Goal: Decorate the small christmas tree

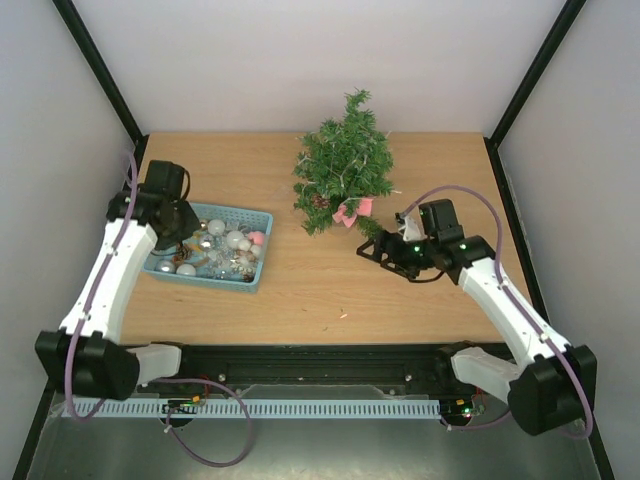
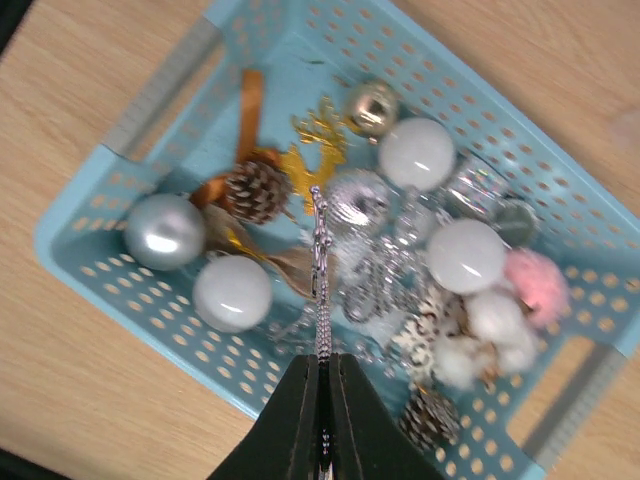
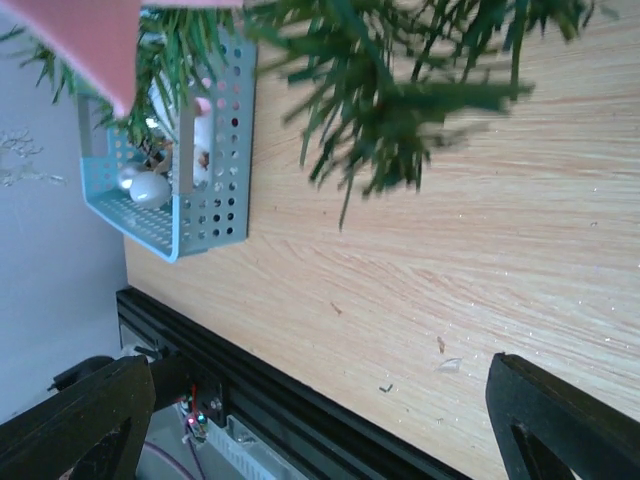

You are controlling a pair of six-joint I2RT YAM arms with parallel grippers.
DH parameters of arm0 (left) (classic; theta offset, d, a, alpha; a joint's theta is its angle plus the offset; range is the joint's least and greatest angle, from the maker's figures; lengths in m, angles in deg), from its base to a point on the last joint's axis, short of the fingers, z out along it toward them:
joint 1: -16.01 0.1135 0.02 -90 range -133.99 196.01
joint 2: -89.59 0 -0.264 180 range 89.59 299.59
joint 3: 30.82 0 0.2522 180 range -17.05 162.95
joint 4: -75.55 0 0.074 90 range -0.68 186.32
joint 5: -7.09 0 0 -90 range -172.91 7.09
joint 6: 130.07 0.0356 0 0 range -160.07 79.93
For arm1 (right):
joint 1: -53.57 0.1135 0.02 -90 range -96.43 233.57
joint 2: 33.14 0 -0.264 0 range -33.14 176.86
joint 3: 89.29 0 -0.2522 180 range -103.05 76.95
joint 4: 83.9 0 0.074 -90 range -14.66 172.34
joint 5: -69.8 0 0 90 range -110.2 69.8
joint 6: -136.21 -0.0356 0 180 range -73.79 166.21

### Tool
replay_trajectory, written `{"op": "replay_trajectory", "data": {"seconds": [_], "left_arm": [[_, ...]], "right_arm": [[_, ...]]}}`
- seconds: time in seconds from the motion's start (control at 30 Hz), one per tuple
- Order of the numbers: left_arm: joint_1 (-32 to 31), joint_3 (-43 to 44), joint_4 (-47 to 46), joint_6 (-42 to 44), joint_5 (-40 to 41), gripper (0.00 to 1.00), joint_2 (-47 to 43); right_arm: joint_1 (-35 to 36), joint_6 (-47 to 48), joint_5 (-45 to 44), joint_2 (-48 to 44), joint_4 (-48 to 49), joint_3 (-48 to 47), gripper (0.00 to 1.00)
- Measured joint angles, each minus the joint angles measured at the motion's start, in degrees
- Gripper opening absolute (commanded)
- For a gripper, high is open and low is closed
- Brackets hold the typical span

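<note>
The silver ornament's far end (image 2: 318,208) is clear of my left gripper's fingers. My open right gripper should keep going toward that end (image 2: 319,225) until its fingers close there.
The small christmas tree (image 1: 345,165) stands at the back middle of the table, with a pink ornament (image 1: 352,210) hanging on its near side. Its branches (image 3: 390,90) fill the top of the right wrist view. The teal basket (image 1: 262,262) of ornaments sits at the left. My left gripper (image 1: 188,238) hovers over the basket (image 2: 80,250), shut (image 2: 325,362) on a flat silver reindeer ornament (image 2: 321,250) that sticks out from the jaws. My right gripper (image 1: 372,248) is open and empty (image 3: 320,420), low over the table just in front of the tree.
The basket holds white balls (image 2: 416,153), a silver ball (image 2: 164,231), pine cones (image 2: 256,190), a gold reindeer (image 2: 315,140) and a pink pompom (image 2: 535,285). A black rail (image 1: 320,360) runs along the table's near edge. Walls enclose the table.
</note>
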Motion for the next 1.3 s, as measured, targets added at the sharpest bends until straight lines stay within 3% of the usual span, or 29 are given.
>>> {"op": "replay_trajectory", "data": {"seconds": [0.13, 0.37, 0.6, 0.73, 0.83, 1.07, 1.3], "left_arm": [[-3.19, -4.87, -3.43, -0.07, -2.71, 0.02, -6.69], [-6.25, -5.01, -7.82, -0.07, -8.07, 0.02, -13.03], [-6.25, -6.27, -15.21, -0.02, -23.37, 0.02, -25.64], [-6.32, -11.89, -24.28, -3.02, -34.27, 0.02, -39.12], [-6.34, -14.8, -29.11, -5.11, -39.1, 0.02, -42.88], [-6.34, -23.54, -41.18, -11.91, -50.77, 0.02, -44.92], [-6.34, -24.35, -51.06, -16.33, -58.6, 0.02, -45.31]], "right_arm": [[0.02, 0.26, 0.42, -6.25, 0.9, 2.99, 0.92], [0.55, 1.46, 2.12, -10.93, 3.1, 2.6, 0.92], [2.38, -6.38, 11.98, -10.58, 13.6, 4.11, 0.91], [3.13, -13.18, 18.14, -11.63, 20.35, 4.39, 0.9], [3.41, -17.55, 21.53, -13.07, 24.61, 4.24, 0.9], [3.43, -21.7, 25.86, -15.06, 29.51, 1.49, 0.9], [3.48, -19.41, 26.53, -15.91, 29.68, 0.83, 0.88]]}}
